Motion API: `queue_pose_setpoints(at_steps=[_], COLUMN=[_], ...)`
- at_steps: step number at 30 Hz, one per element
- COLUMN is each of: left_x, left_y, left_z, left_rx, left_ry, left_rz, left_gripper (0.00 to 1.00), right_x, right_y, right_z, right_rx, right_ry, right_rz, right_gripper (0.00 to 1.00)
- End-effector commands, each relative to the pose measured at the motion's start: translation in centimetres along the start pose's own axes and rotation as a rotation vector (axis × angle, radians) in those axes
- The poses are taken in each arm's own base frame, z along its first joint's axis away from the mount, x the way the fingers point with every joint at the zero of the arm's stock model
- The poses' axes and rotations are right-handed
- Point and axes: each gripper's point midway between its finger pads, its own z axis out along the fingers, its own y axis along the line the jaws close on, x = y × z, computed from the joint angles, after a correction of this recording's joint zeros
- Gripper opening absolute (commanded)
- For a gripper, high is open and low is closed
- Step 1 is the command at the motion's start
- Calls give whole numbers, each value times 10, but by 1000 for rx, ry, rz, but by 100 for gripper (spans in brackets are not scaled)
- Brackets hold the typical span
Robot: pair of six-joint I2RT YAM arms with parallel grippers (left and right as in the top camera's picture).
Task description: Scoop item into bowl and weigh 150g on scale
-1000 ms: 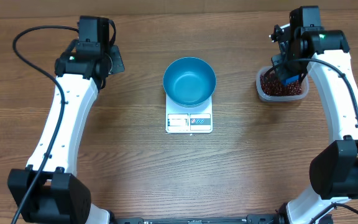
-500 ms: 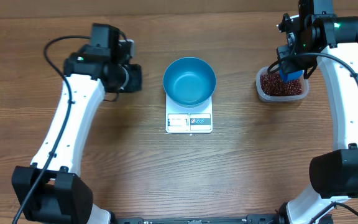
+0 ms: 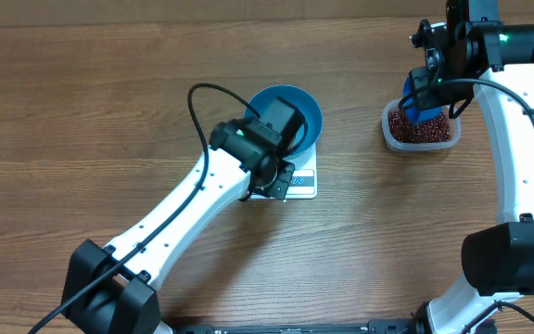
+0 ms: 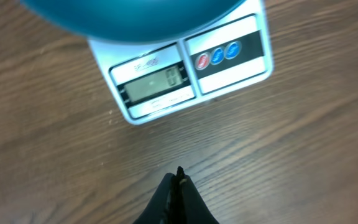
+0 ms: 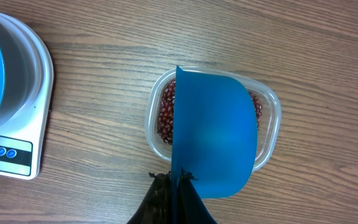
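Next, I move my left gripper back to the wood [image 3: 269,223] in front of the scale before my right gripper scoops, because my left gripper's wrist hangs over the blue bowl [image 3: 297,102].
The blue bowl [image 3: 302,109] stands on the white scale [image 3: 306,182], and my left arm covers its left part. In the left wrist view the scale [image 4: 229,53] shows its grey display [image 4: 151,85], with the bowl [image 4: 135,15] at the top edge. My left gripper [image 4: 179,177] is shut and empty, well above the wood in front of the scale. My right gripper [image 5: 178,178] is shut on a blue scoop [image 5: 216,130], which it holds above the clear tub [image 5: 271,118] of red-brown beans [image 5: 165,115]. The scoop hides most of the beans.
The tub [image 3: 420,139] sits at the table's right, close to the right arm [image 3: 517,139]. The left arm [image 3: 193,209] stretches diagonally from the front left across to the scale. A black cable [image 3: 202,93] loops up behind its wrist.
The left arm has swung from the far left across to the scale, and its gripper now hovers at the scale's front edge. The right gripper with the scoop has stayed over the tub.
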Motion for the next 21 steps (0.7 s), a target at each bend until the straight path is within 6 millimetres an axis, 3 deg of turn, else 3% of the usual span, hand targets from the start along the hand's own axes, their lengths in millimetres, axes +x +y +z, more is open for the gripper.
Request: queue_pose_setpoints(at_steps=[1,6,12,19,21], left_x=[6,8,21,19,22], left_y=[21,16,19,17,14], left_z=[12,22,17,-44,-50], left_rx=[-126,-94,-99,-23,19], left_ry=[-18,-18,25,-149,-202], left_rz=[-155,-104,-49,-33,-35], left_gripper=[4,4,4,5,4], right_x=[-2,-1,1,3,3], right_y=[0,0,0,1,1], right_z=[-2,-2,1,2,2], right_rx=[-6,-6,-9,-11,-11], right_ry=[-11,-10,4,12,12], right_rz=[11,11,11,11,11], right_gripper=[4,4,4,4,4])
